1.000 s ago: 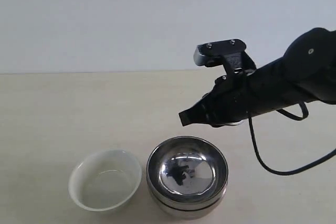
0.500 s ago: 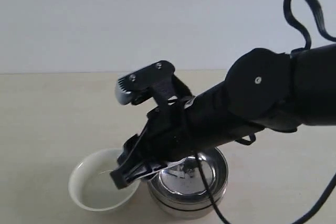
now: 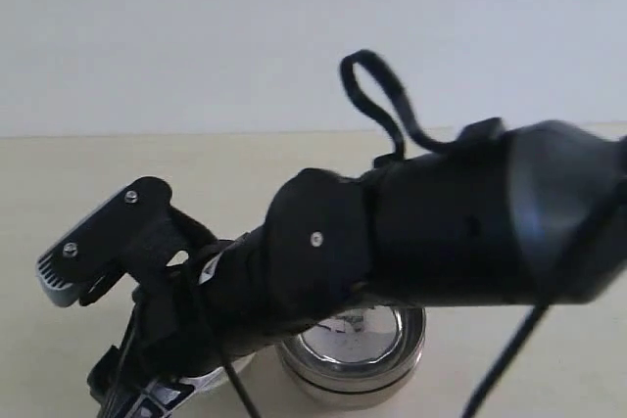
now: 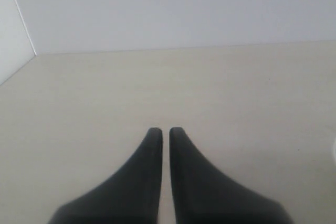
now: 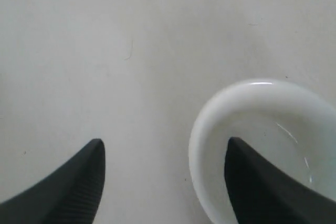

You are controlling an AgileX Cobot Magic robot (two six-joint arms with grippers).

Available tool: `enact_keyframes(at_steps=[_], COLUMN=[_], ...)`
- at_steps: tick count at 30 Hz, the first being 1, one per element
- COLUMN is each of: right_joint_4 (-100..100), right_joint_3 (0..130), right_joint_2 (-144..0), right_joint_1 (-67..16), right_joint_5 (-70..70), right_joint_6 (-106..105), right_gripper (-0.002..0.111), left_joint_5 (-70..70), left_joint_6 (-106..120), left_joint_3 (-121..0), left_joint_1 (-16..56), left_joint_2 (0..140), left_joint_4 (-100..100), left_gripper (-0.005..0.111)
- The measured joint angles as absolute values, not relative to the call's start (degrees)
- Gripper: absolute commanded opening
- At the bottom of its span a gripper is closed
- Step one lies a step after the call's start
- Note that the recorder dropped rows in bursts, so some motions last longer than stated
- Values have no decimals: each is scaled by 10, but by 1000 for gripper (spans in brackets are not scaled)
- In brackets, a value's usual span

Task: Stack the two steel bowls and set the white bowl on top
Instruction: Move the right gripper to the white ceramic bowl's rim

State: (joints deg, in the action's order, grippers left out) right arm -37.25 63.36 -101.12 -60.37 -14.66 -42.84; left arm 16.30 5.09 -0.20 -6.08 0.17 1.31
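My right gripper should go on moving down, since its open fingers straddle the white bowl's rim (image 5: 195, 148), one over the bowl's hollow, until they are on either side of its side (image 5: 202, 190) before it closes.
The white bowl (image 5: 210, 129) is glossy and empty in the right wrist view. My right gripper (image 5: 165, 141) is open and straddles its rim. One fingertip (image 5: 247, 171) is inside the bowl, while the other finger (image 5: 84, 171) hangs over bare table outside it. In the exterior view the right arm (image 3: 323, 261) reaches across to the lower left and hides nearly all of the white bowl. The steel bowls (image 3: 353, 364) sit as one shiny stack at the bottom centre, partly under the arm. My left gripper (image 4: 165, 129) is shut on nothing above bare table.
The beige table (image 3: 59, 193) runs back to a pale wall (image 3: 196, 36). A black cable loop (image 3: 377, 95) rises from the right arm. The wrist camera housing (image 3: 98, 252) juts out at the left.
The right arm has swung left and down, from above the steel bowls to the white bowl. Its jaws have opened from shut. The left gripper shows no change.
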Motion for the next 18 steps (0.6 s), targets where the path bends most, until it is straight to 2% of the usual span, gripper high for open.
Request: enact_keyframes(at_steps=[18], right_joint_4=[-141], right_joint_3=[773], right_joint_2=[-1183], right_joint_1=[-605], right_joint_5=[-181], right_joint_6=[-253], right_gripper=[58], left_joint_5=[163], left_joint_6=[51], left_joint_3=[-2], left_joint_1=[-61], left_joint_2=[2], left_joint_4=[13], left_gripper=[4])
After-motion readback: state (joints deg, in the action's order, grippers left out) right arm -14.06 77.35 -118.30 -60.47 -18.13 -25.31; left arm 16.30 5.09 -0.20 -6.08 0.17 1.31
